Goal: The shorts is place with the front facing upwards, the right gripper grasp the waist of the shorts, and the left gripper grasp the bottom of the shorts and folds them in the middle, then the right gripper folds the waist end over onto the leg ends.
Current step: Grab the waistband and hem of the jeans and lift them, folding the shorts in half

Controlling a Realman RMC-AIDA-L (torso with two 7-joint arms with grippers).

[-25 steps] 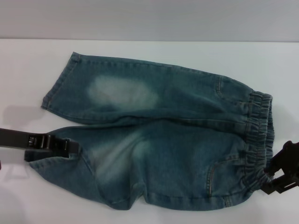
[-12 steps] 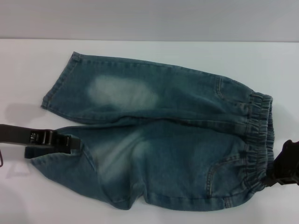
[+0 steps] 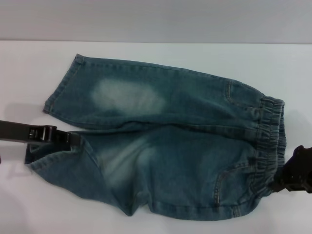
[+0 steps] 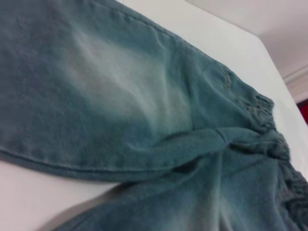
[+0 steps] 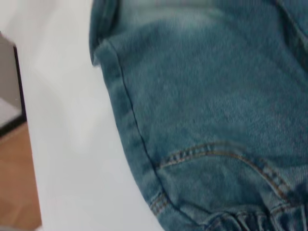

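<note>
I am holding the near leg's hem and the waist's near corner, so I should keep folding with my left gripper until the hem reaches the far leg's far corner.
The shorts lie flat and front up on the white table, with the waist of the shorts at the right and the leg ends at the left. My left gripper is shut on the bottom of the shorts, at the near corner of the near leg's hem. That hem is drawn up towards the far leg. My right gripper sits against the near corner of the waist. The left wrist view shows the faded thigh patch, and the right wrist view the curved pocket stitching.
The table's far edge meets a grey wall. In the right wrist view, the table's side edge drops to a brown floor. White table surface surrounds the shorts on all sides.
My left gripper has moved away from me and a little left, dragging the near leg's hem with it. The right gripper has closed in on the waist's near corner, which has shifted slightly.
</note>
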